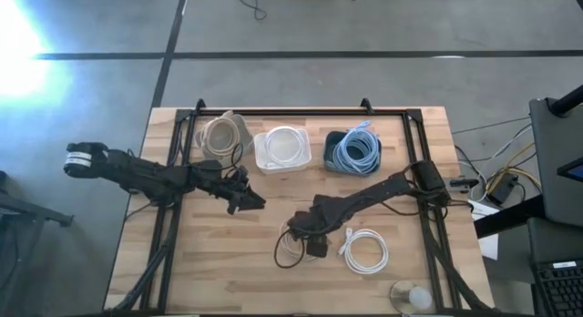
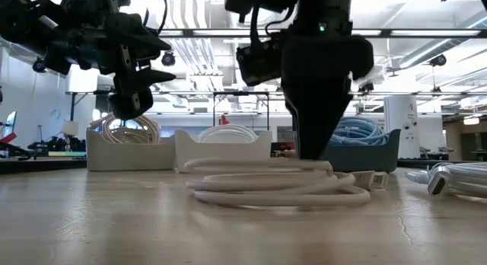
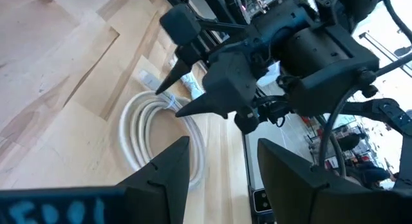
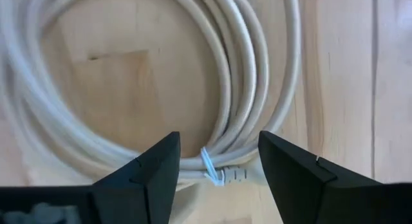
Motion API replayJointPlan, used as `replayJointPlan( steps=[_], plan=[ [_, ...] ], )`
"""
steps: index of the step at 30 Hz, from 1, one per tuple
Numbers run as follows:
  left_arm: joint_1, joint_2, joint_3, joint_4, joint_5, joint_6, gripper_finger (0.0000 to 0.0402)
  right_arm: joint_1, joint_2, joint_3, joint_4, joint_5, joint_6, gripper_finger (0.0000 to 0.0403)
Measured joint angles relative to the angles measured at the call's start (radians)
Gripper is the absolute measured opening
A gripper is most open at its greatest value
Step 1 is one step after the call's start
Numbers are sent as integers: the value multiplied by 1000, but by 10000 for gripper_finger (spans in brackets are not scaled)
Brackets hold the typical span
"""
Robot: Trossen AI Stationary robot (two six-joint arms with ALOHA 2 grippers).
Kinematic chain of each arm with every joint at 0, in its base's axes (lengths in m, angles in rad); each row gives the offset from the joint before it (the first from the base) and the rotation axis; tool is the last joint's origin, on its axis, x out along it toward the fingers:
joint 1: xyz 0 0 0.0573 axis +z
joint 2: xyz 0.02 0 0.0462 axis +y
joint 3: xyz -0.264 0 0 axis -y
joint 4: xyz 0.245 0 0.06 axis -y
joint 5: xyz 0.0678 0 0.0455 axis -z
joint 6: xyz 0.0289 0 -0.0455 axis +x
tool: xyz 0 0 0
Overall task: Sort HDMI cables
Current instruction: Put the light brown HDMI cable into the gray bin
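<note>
My right gripper needs to turn and close across the beige cable's tied strands (image 4: 192, 164) at the cable's tie (image 4: 211, 167), because the strands run from one finger toward the other.
A beige coiled HDMI cable (image 1: 290, 247) lies flat on the table's near middle; it also shows in the low view as a flat coil (image 2: 274, 183). My right gripper (image 1: 308, 237) (image 4: 217, 161) is open and points down at it, one finger on either side of the strand bundle beside a small tie (image 4: 212, 167). A white coil (image 1: 366, 251) lies flat to the right of it. My left gripper (image 1: 252, 203) (image 3: 222, 176) is open and empty. It hangs above the table to the left of the beige coil (image 3: 151, 130). My right gripper comes at the beige coil from above, its open fingers (image 2: 310, 147) astride the bundle of strands (image 4: 222, 143) next to the tie. I cannot tell whether the fingers touch the strands. The coil lies flat on the table.
Three bins stand in a row along the far side: a beige one (image 1: 239, 127) with beige coils, a white one (image 1: 262, 160) with white coils, and a blue one (image 1: 333, 162) with light blue coils. A clear round object (image 1: 412, 297) sits at the near right edge.
</note>
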Motion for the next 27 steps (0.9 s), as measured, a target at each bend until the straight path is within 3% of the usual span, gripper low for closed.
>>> replayJointPlan(
  steps=[4, 8, 12, 27],
  plan=[
    [0, 0, 0, 0, 0, 0, 172, 0, -5, 44, -126, -2, 103, 208],
    [0, 0, 0, 0, 0, -4, 172, -4, -5, 57, -247, -55, 321, 208],
    [0, 0, 0, 0, 0, -4, 172, -7, -1, 47, -188, -109, 422, 208],
    [0, 0, 0, -1, 8, -5, 172, -10, 68, 48, -104, -110, 564, 201]
  ],
)
